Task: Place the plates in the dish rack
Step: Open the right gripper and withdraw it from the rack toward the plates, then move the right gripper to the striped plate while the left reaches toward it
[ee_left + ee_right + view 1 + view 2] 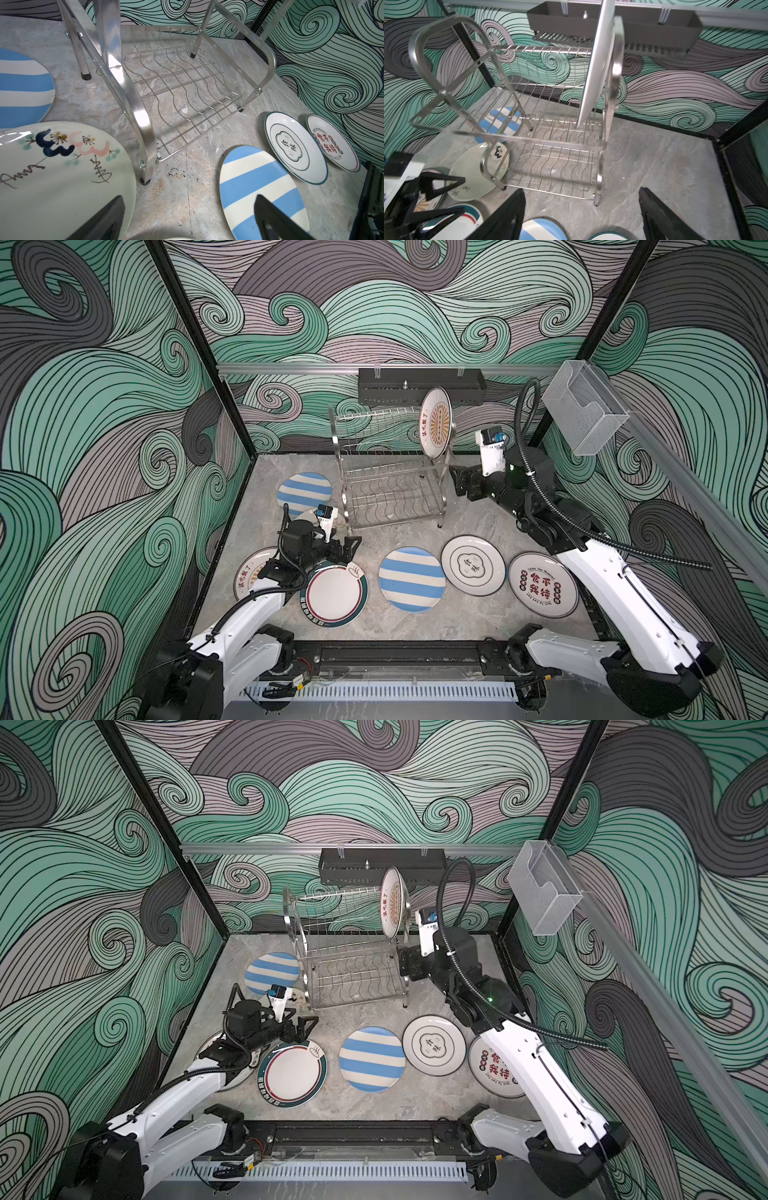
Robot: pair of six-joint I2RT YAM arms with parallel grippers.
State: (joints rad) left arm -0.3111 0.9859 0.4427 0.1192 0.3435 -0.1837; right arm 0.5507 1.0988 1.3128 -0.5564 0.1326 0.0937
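Note:
The robot's right gripper will stay open on its way down to the front striped plate [412, 580], since the sunburst plate [435, 423] is already standing upright in the dish rack.
The steel dish rack [390, 485] [542, 145] stands at the back centre. An orange sunburst plate [435, 423] [598, 62] stands upright at the right end of its upper tier. Flat on the table lie two striped plates [304, 493] [411, 580], a teal-rimmed plate [334, 593], a white plate with black characters [473, 565] and a red-character plate [542, 585]. A cartoon plate [52, 176] and another sunburst plate [251, 576] lie partly under my left arm. My left gripper [351, 545] [188, 209] hovers open by the rack's front left foot. My right gripper [455, 481] [581, 193] is open and empty just right of the rack.
A black perforated tray [419, 385] hangs on the back rail behind the rack. A silver-grey mesh basket [584, 406] hangs on the right rail. Patterned walls close in three sides, and a black rail [395, 655] runs along the front.

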